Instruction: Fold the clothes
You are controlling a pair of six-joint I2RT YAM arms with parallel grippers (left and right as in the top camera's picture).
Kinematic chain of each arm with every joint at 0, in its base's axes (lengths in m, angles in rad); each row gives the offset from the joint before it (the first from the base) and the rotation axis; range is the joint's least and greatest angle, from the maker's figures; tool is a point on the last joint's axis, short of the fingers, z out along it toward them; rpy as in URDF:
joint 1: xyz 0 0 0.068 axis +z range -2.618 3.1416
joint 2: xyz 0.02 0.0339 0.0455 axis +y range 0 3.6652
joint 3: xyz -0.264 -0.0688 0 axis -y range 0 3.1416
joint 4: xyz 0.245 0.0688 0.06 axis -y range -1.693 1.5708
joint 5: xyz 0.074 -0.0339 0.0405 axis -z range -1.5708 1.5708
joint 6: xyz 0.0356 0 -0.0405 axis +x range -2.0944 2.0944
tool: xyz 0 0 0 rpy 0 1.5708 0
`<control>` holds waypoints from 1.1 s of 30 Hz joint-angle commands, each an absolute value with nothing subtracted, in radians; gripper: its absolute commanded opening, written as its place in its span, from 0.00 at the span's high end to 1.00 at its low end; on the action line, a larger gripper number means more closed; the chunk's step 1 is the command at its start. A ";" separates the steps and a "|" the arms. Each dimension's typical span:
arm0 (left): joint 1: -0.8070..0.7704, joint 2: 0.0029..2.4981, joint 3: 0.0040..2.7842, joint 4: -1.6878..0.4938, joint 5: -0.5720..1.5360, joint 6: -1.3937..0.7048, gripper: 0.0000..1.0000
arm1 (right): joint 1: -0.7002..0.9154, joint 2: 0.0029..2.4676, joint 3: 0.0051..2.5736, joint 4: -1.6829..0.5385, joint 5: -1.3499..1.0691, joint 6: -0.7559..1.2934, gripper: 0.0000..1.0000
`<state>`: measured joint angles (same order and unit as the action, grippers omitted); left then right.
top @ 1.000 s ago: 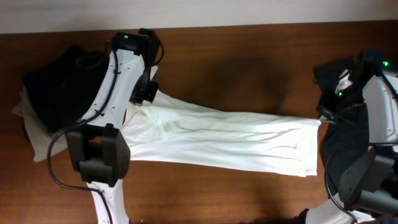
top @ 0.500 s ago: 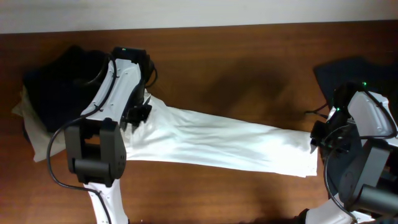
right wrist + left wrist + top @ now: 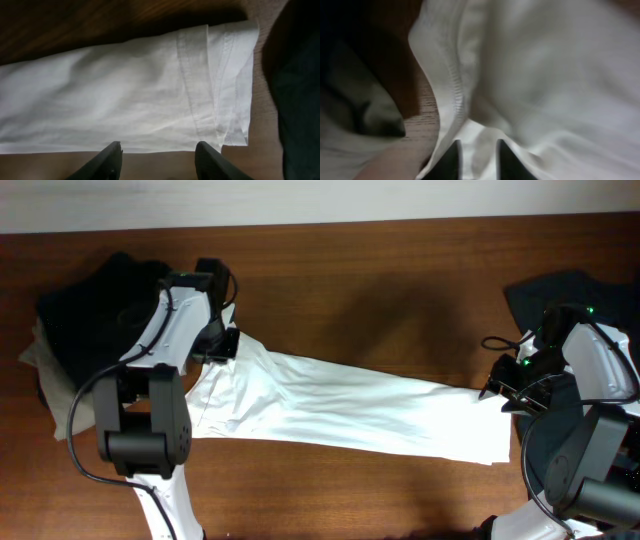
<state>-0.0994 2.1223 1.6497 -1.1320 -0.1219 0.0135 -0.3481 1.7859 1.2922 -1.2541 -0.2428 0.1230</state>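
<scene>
The white shirt's end [image 3: 238,392] near the black garment is wrinkled, so next my left gripper pulls the shirt's raised edge [image 3: 454,75] toward the black garment before I fold the shirt.
The white shirt [image 3: 360,405] lies folded into a long strip across the table, slanting from upper left to lower right. My left gripper [image 3: 225,345] is at its upper left end. In the left wrist view its fingers [image 3: 479,162] are parted over the shirt [image 3: 545,75] beside a hemmed edge. My right gripper [image 3: 497,393] is open at the shirt's right end. In the right wrist view its fingers [image 3: 157,160] are over bare table just short of the shirt's [image 3: 125,100] long edge, near the hemmed end.
A black garment [image 3: 100,320] lies on a beige one [image 3: 50,395] at the far left, close to the left arm. A dark slate-blue garment [image 3: 545,290] lies at the right edge and shows in the right wrist view [image 3: 300,100]. The table [image 3: 400,280] is brown wood.
The left gripper dropped onto the shirt's left end and shifted slightly left, reshaping that end. The right gripper moved down and left along the shirt's right end, which has narrowed.
</scene>
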 commanded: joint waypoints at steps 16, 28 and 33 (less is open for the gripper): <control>0.016 2.140 1.618 -0.994 0.342 0.096 1.00 | -0.347 1.779 0.875 -0.770 -0.251 0.324 0.86; 0.203 2.131 1.665 -1.243 0.266 0.152 0.58 | -0.347 1.779 0.875 -0.782 -0.251 0.324 0.85; 0.203 2.131 1.695 -1.222 0.289 0.152 0.50 | -0.349 1.779 0.876 -0.819 -0.252 0.324 0.73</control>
<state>0.1963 2.1304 1.6482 -1.2636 0.2726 0.1413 -0.3527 1.7290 0.9134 -0.8070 -0.3073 0.3176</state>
